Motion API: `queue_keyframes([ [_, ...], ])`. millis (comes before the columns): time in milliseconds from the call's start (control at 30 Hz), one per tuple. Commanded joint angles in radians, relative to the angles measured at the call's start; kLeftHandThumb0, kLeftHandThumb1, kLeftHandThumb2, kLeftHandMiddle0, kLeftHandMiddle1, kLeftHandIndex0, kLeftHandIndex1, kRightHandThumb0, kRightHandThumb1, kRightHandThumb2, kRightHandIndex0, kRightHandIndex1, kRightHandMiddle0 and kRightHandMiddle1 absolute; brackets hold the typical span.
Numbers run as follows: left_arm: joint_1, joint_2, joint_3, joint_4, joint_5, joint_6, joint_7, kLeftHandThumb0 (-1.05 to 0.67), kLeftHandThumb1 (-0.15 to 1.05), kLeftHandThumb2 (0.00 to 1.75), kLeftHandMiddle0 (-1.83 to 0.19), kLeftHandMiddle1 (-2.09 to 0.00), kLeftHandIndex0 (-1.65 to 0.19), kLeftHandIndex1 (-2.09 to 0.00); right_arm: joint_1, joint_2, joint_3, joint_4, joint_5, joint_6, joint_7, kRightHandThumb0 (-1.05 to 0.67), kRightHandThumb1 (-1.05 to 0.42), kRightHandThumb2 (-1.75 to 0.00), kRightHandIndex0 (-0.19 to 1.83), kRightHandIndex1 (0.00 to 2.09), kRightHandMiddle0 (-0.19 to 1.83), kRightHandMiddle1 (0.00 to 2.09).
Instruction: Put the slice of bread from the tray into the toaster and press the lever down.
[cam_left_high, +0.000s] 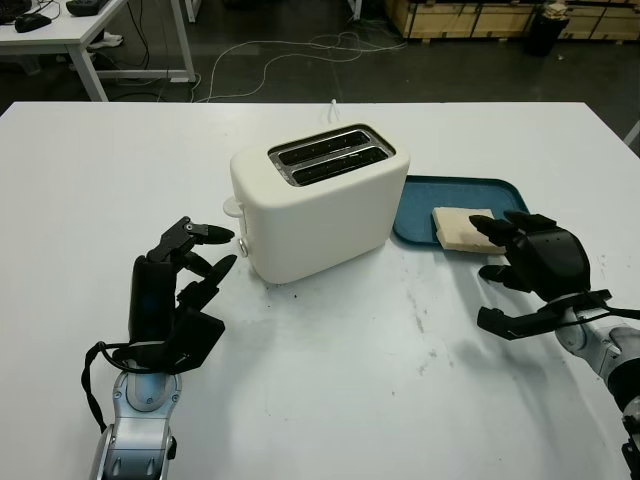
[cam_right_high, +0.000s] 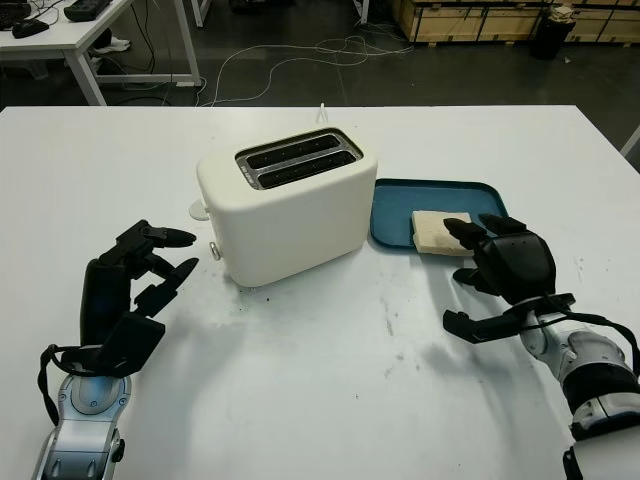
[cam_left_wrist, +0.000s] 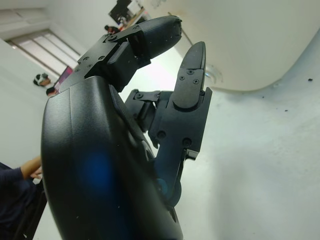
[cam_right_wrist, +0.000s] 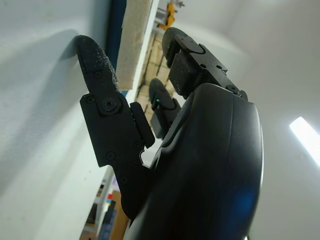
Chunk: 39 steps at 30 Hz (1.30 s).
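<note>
The slice of bread (cam_left_high: 464, 230) will keep sticking out of the slot when I lower it in, because the lever tab (cam_left_high: 232, 207) is still up above the knob.
A cream two-slot toaster (cam_left_high: 320, 200) stands mid-table with both slots empty. Its lever tab (cam_left_high: 232, 207) sticks out of the left end. To its right lies a teal tray (cam_left_high: 450, 195) holding a pale slice of bread (cam_left_high: 460, 228), lying flat. My right hand (cam_left_high: 492, 275) hovers at the tray's near right corner, open, its upper fingers (cam_left_high: 492, 234) over the slice's near edge and the thumb below on the table side. In the right wrist view the bread (cam_right_wrist: 135, 40) lies just beyond a fingertip (cam_right_wrist: 90, 55). My left hand (cam_left_high: 205, 262) is nearly closed, left of the toaster's lever end.
The toaster's white cord (cam_left_high: 330, 108) runs off the table's far edge. Beyond it are a dark floor with cables, a white desk (cam_left_high: 90, 40) at back left and wooden pallets (cam_left_high: 480, 18) at back right. The white table (cam_left_high: 360, 380) has bare room in front.
</note>
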Motion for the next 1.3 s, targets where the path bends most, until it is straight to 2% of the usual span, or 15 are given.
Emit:
queue_keyframes([
  [0,-0.007,-0.002,-0.004,0.002,0.009,-0.012,0.008,-0.25,0.92,0.16,-0.66,-1.60,-0.62,-0.99,-0.024,-0.003,0.017,0.012,0.004,0.016,-0.015,-0.46,-0.82,-0.01,0.57,0.02,0.55,0.01],
  [233,-0.012,-0.011,-0.002,0.015,0.007,-0.053,0.040,-0.24,0.92,0.16,-0.67,-1.63,-0.62,-1.00,-0.074,0.010,0.064,0.065,0.006,-0.009,-0.032,-0.45,-0.81,0.00,0.61,0.04,0.59,0.02],
  [500,-0.013,-0.017,0.000,0.017,0.000,-0.071,0.049,-0.25,0.92,0.18,-0.63,-1.67,-0.59,-1.03,-0.102,0.023,0.087,0.058,0.033,-0.006,0.056,-0.46,-0.83,-0.01,0.62,0.04,0.61,0.02],
  [733,-0.009,-0.019,0.001,0.003,-0.007,-0.051,0.039,-0.26,0.92,0.18,-0.61,-1.66,-0.57,-1.05,-0.107,0.027,0.103,0.072,0.034,-0.008,0.077,-0.44,-0.89,-0.02,0.84,0.17,0.81,0.11],
  [800,-0.009,-0.018,0.000,0.001,0.001,-0.052,0.043,-0.24,0.92,0.17,-0.61,-1.66,-0.57,-1.05,-0.110,0.029,0.112,0.083,0.031,-0.011,0.066,-0.43,-0.89,-0.01,0.80,0.34,0.85,0.10],
  [867,-0.009,-0.016,0.000,0.003,0.003,-0.056,0.044,-0.24,0.92,0.17,-0.61,-1.66,-0.57,-1.04,-0.115,0.029,0.123,0.089,0.024,-0.009,0.063,-0.43,-0.90,0.00,0.67,0.68,0.88,0.08],
  [933,-0.010,-0.016,0.002,0.006,-0.005,-0.060,0.041,-0.24,0.92,0.16,-0.62,-1.66,-0.57,-1.04,-0.120,0.027,0.137,0.095,0.018,-0.008,0.062,-0.44,-0.91,0.00,0.63,0.82,0.90,0.08],
  [967,-0.010,-0.017,0.002,0.005,-0.007,-0.058,0.040,-0.25,0.92,0.16,-0.62,-1.66,-0.57,-1.04,-0.123,0.027,0.146,0.098,0.014,-0.004,0.059,-0.45,-0.92,-0.03,0.62,0.96,0.92,0.08],
  [1067,-0.009,-0.014,0.002,0.003,-0.004,-0.056,0.037,-0.26,0.92,0.16,-0.62,-1.66,-0.57,-1.04,-0.129,0.027,0.166,0.111,0.007,-0.003,0.036,-0.48,-0.92,-0.06,0.63,1.14,0.96,0.10],
  [1167,-0.010,-0.012,0.002,0.005,-0.001,-0.058,0.038,-0.25,0.92,0.16,-0.63,-1.65,-0.58,-1.04,-0.132,0.027,0.183,0.119,0.002,-0.001,-0.003,-0.50,-0.92,-0.07,0.61,1.60,1.02,0.17],
  [1233,-0.010,-0.014,0.002,0.004,-0.003,-0.054,0.037,-0.26,0.92,0.15,-0.63,-1.65,-0.58,-1.04,-0.137,0.024,0.196,0.121,-0.002,0.007,-0.010,-0.53,-0.92,-0.14,0.64,1.59,1.02,0.27],
  [1267,-0.010,-0.014,0.002,0.004,-0.004,-0.052,0.036,-0.26,0.92,0.15,-0.63,-1.65,-0.58,-1.04,-0.140,0.023,0.204,0.122,-0.008,0.014,-0.014,-0.54,-0.92,-0.18,0.66,1.48,1.01,0.32],
])
